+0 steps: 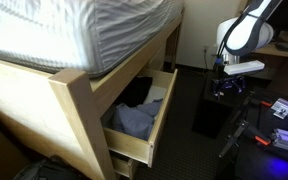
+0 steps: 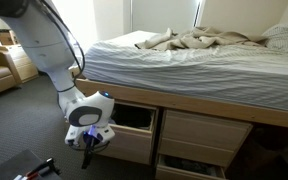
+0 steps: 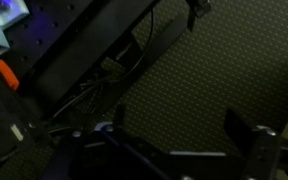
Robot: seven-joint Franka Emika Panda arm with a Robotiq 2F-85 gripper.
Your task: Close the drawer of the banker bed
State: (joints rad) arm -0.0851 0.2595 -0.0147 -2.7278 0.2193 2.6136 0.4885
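Observation:
I should turn my gripper straight and swing it over to the drawer front (image 1: 162,116) before I push, because it hangs crooked next to the black box and cables (image 1: 213,114), away from the drawer front.
The drawer (image 1: 156,120) of the light-wood bed (image 1: 74,100) stands pulled out, with blue-grey and black clothing (image 1: 134,115) inside. In both exterior views the bed carries a thick white-sheeted mattress (image 2: 184,65). The open drawer also shows under the bed rail (image 2: 132,128). My gripper (image 1: 225,87) hangs pointing down at the carpet, to the side of the drawer front and apart from it. It shows close in front of the drawer (image 2: 89,143). In the wrist view the gripper (image 3: 181,132) is open and empty over dark carpet; a light-wood edge, likely the drawer front, shows at the right of that view.
A black box (image 1: 210,116) and cables lie on the floor by the robot base, and a blue light glows on the black table top. More cables and dark gear fill the wrist view's left (image 3: 74,70). A lower drawer (image 2: 189,166) is slightly open. A wooden desk (image 2: 9,62) stands behind the arm.

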